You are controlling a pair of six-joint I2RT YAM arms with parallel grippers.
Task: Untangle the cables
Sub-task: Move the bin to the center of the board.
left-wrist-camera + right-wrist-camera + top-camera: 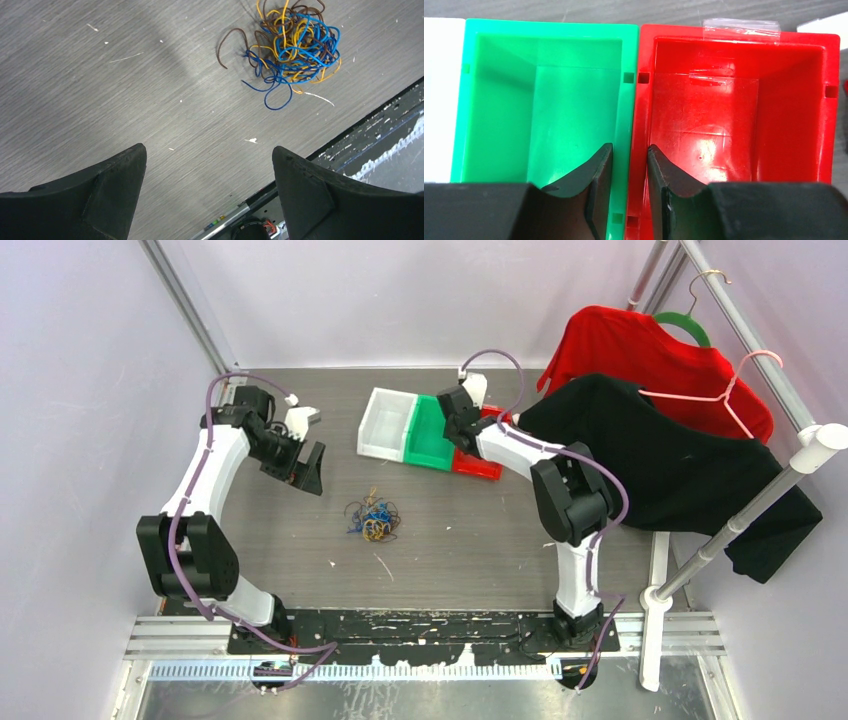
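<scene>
The blue wire's loose loop (278,96) goes back into the tangled clump. The blue wire will come out long but stay caught when I pull.
The cables (373,520) lie in one tangled clump of blue, orange-yellow and brown wires (292,45) on the grey table, mid-front. My left gripper (305,465) hovers to the clump's upper left, open wide, with nothing between its fingers (207,150). My right gripper (462,435) is at the back over the bins. Its two fingers (630,147) straddle the adjoining walls of the green bin (544,27) and the red bin (744,30), one finger inside each, pressed against the walls.
A white bin (385,425) stands left of the green bin (430,435); the red bin (480,468) is on its right. A black shirt (680,470) and a red shirt (650,355) hang on a rack (740,520) at the right. Small white scraps dot the table.
</scene>
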